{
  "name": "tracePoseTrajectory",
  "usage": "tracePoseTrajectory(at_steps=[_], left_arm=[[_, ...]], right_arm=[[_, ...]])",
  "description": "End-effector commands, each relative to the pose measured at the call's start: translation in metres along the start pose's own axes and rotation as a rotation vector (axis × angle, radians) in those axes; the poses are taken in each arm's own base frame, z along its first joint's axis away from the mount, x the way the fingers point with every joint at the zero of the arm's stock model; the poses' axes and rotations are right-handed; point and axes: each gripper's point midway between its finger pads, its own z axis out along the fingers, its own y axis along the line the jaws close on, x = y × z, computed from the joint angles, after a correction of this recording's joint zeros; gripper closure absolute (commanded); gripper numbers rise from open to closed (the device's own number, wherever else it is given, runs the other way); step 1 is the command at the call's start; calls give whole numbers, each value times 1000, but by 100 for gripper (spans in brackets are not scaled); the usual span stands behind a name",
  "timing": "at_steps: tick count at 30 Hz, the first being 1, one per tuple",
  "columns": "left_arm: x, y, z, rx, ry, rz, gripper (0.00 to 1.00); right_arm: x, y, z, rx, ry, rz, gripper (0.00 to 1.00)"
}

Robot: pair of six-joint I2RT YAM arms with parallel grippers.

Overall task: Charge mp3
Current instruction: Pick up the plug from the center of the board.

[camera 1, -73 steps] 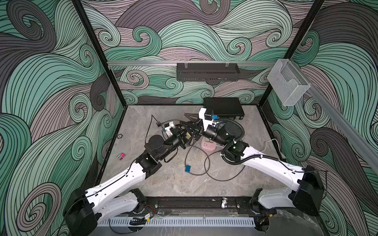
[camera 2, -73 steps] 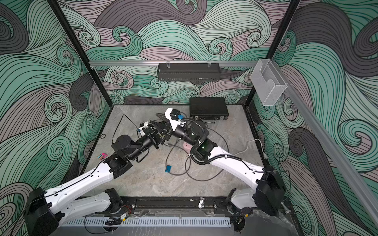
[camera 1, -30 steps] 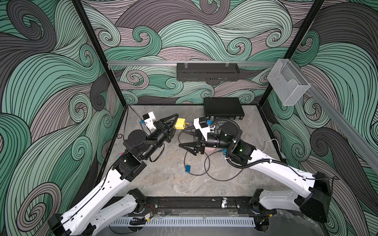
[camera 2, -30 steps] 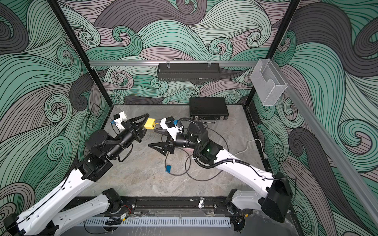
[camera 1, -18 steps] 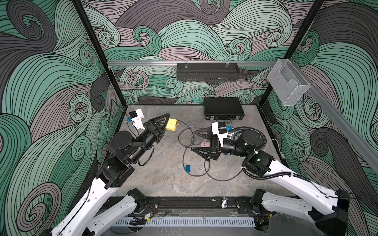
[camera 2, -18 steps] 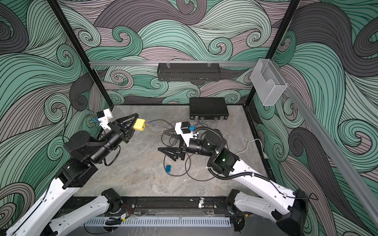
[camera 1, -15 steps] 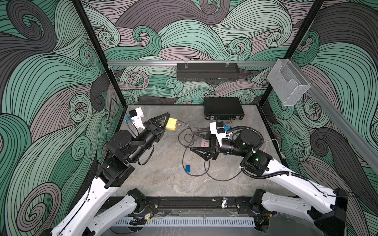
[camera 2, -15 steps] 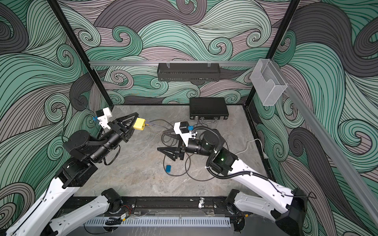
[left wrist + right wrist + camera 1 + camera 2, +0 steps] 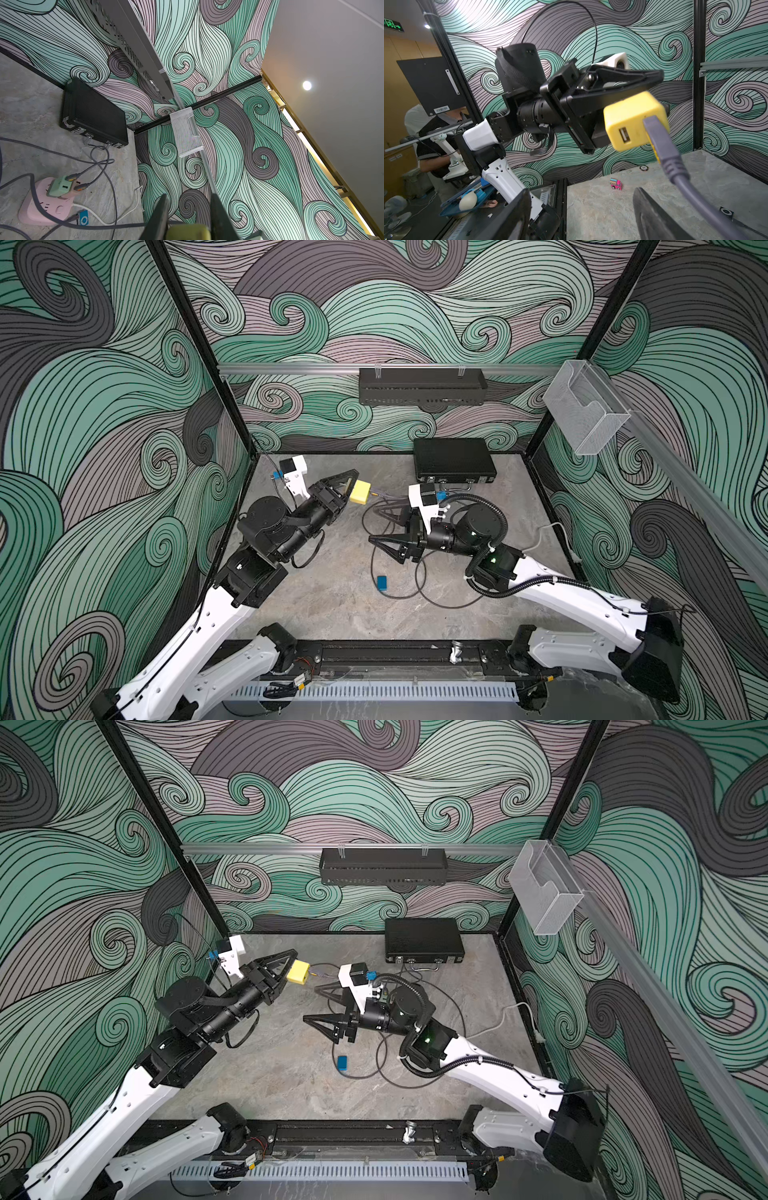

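My left gripper has the yellow cube by the end [image 9: 353, 488] opposite its cable. Next, I take the cube's cable end [image 9: 368, 493] with my right gripper before I plug it in.
The blue mp3 [image 9: 381, 582] [image 9: 341, 1062] lies flat on the grey table in front of the right arm. A dark cable runs from it in loops. Another mp3 shows in the left wrist view, beside a pink power strip [image 9: 41, 205]. My left gripper [image 9: 353, 487] [image 9: 189, 199] is raised at the back left, shut on a yellow USB charger cube [image 9: 360, 492] [image 9: 633, 122]. A grey cable [image 9: 675, 166] is plugged into the cube. My right gripper [image 9: 372, 524] [image 9: 581, 193] stands open and empty, pointing left toward the cube, a short gap away.
A green and a pink adapter [image 9: 59, 186], with one plug each, sit in the power strip, which my right arm hides in both top views. A black case [image 9: 455, 460] lies against the back wall. A toy car [image 9: 616, 184] stands by the left wall. A white cable [image 9: 548, 531] trails at the right.
Both grippers are coming together over the table's middle. My left gripper has just carried the yellow charger to the right, toward my right gripper. My right gripper has just moved left toward the charger, open.
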Motion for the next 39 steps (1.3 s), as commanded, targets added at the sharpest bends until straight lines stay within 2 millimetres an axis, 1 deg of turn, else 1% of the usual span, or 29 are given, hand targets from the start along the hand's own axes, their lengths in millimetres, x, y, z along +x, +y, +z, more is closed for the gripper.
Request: tracePoseTrajectory(at_steps=[1, 5, 10, 13, 16, 20, 27, 31, 32, 34, 35, 36, 37, 39], left_arm=[[2, -12, 2, 74, 11, 41, 79], [5, -11, 5, 97, 19, 76, 79], [8, -11, 9, 129, 18, 122, 79], [8, -6, 13, 126, 13, 133, 79], [8, -2, 15, 126, 2, 143, 79], [9, -5, 16, 134, 8, 165, 80], [9, -3, 17, 127, 11, 173, 80], [10, -1, 21, 117, 19, 175, 79], [11, 0, 23, 111, 24, 177, 75], [11, 5, 25, 78, 30, 181, 61], [11, 7, 25, 59, 31, 193, 51], [9, 10, 24, 35, 29, 208, 32], [8, 10, 21, 22, 24, 222, 22], [2, 5, 11, 6, 4, 263, 21]], right_arm=[[-35, -9, -1, 54, -176, 33, 25], [-41, -24, 11, 72, -230, 172, 26], [-37, -42, 26, 69, -271, 354, 30], [-43, -49, 24, 49, -344, 427, 35], [-49, -55, 18, 20, -426, 491, 44], [-47, -62, 18, 26, -428, 524, 48], [-44, -62, 17, 43, -407, 514, 77], [-40, -62, 18, 55, -370, 520, 86], [-39, -61, 18, 53, -363, 518, 89], [-38, -58, 18, 47, -349, 507, 98], [-39, -58, 16, 53, -345, 496, 100], [-37, -58, 14, 67, -332, 480, 100], [-36, -58, 11, 86, -315, 462, 100], [-27, -61, 3, 157, -243, 400, 100]])
